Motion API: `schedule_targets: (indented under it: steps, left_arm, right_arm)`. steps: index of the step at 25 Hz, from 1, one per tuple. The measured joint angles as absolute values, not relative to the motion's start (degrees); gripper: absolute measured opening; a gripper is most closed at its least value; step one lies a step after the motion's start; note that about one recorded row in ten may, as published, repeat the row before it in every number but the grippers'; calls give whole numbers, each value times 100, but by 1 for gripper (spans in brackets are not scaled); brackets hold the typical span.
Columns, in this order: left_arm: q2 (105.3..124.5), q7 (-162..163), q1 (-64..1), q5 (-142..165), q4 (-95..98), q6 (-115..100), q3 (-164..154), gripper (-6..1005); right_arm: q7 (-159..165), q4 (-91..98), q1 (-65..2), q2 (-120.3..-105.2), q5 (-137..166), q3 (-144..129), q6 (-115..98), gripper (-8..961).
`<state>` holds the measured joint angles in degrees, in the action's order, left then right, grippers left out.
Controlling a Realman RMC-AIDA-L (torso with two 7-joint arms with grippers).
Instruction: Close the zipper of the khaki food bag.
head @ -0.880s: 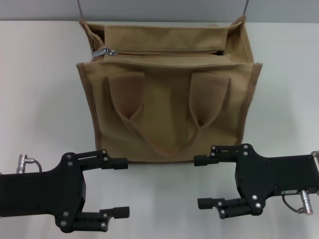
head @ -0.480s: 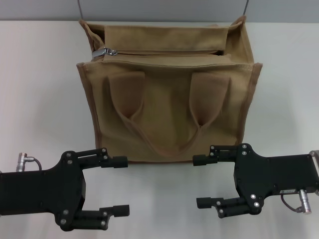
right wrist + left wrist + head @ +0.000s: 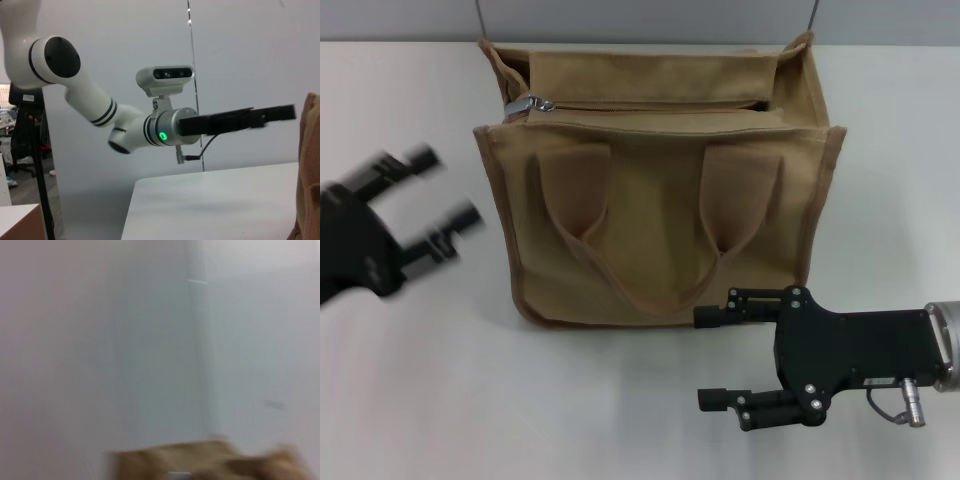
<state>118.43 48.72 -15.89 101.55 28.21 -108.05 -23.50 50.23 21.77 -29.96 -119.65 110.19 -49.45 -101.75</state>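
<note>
The zipper hangs slack by the silver pull tab (image 3: pixel 528 105), so the robot's left gripper should first grip the zipper's end at the bag's corner (image 3: pixel 503 123) and pull it tight.
The khaki food bag (image 3: pixel 660 215) stands upright on the white table, one looped handle facing me. Its zipper (image 3: pixel 650 102) runs along the top, with the silver pull tab (image 3: pixel 528 104) at the bag's left end. My left gripper (image 3: pixel 445 190) is open and blurred, raised at the left of the bag, fingers pointing toward its upper left corner. My right gripper (image 3: pixel 708 357) is open, low in front of the bag's lower right. The bag shows blurred in the left wrist view (image 3: pixel 210 460) and as an edge in the right wrist view (image 3: pixel 309 165).
The white table (image 3: pixel 880 150) lies around the bag. A grey wall runs behind it. The right wrist view shows my left arm (image 3: pixel 165 127) and its gripper (image 3: pixel 270 114) held above the table.
My left gripper has moved fast from the table's front toward the bag's upper left. My right gripper has slid a little left and down. The bag has not moved.
</note>
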Motion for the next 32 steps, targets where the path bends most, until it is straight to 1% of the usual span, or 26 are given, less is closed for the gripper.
schedule_targets:
  steps: [2,8,14,20,32]
  left_arm:
    - [11824,4889,-1606,10142,2646,-10385,-1644,756]
    - [11843,4891,-1704,10207,2636,-9768,-1636,757]
    - [11864,4892,-2113,10261,2617,-9384,-2655,756]
    - [11882,4905,-2468,10068,2378,-9228,-2646,756]
    - [11891,4872,-2503,9480,2177,-9167,-2647,756]
  right_arm:
    - [4973,2075,-3026,-11965,11015,-4940,-10124,741]
    - [4715,1802,-3098,-11971,10950,-4934,-10053,741]
    - [4709,1709,-3095,-11971,10865,-4947,-10044,741]
    - [4654,1590,-3094,-11971,10862,-4932,-10044,742]
    - [4492,1358,-3050,-11970,10862,-4921,-10044,742]
